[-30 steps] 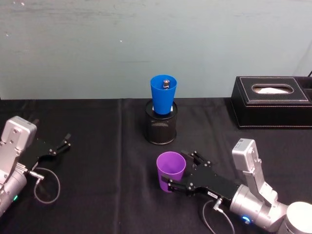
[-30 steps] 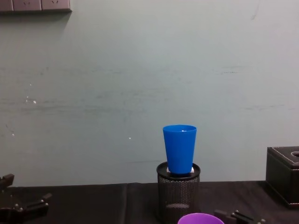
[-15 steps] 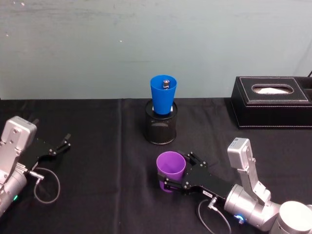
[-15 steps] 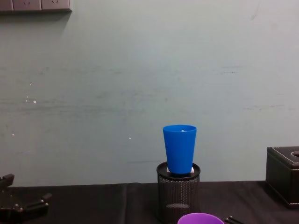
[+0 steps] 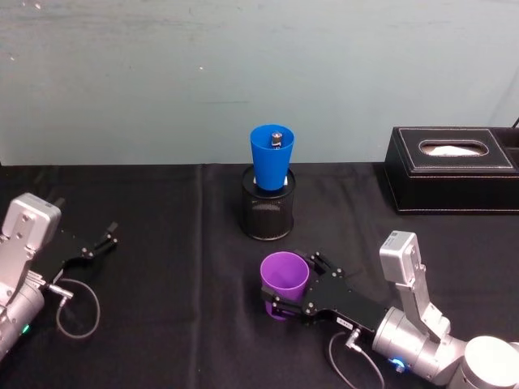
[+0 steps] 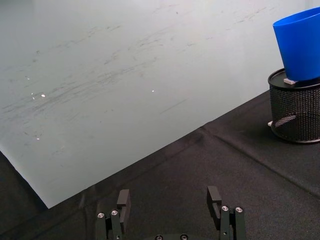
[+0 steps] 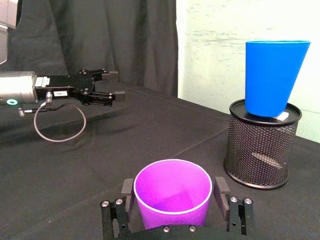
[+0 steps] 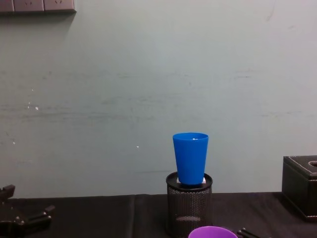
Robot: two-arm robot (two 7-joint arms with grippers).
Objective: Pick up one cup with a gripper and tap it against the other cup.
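The blue cup has a small glint just inside its rim, so I should expect the blue cup to have a piece with a shiny end in it when I tap it.
The purple cup stands upright on the black cloth, near the front middle. My right gripper is open and straddles it, one black finger on each side, close to the cup's walls. The blue cup stands upright on the flat closed top of an upturned black mesh pen holder behind the purple one; the right wrist view shows the blue cup beyond it. My left gripper rests open at the far left, away from both cups.
A black tissue box stands at the back right. A cable loop lies by the left arm. Bare black cloth stretches between the left gripper and the cups. The wall rises just behind the table.
My right gripper has slid forward to the left, so its fingers now flank the purple cup. Both cups and the left arm have stayed put.
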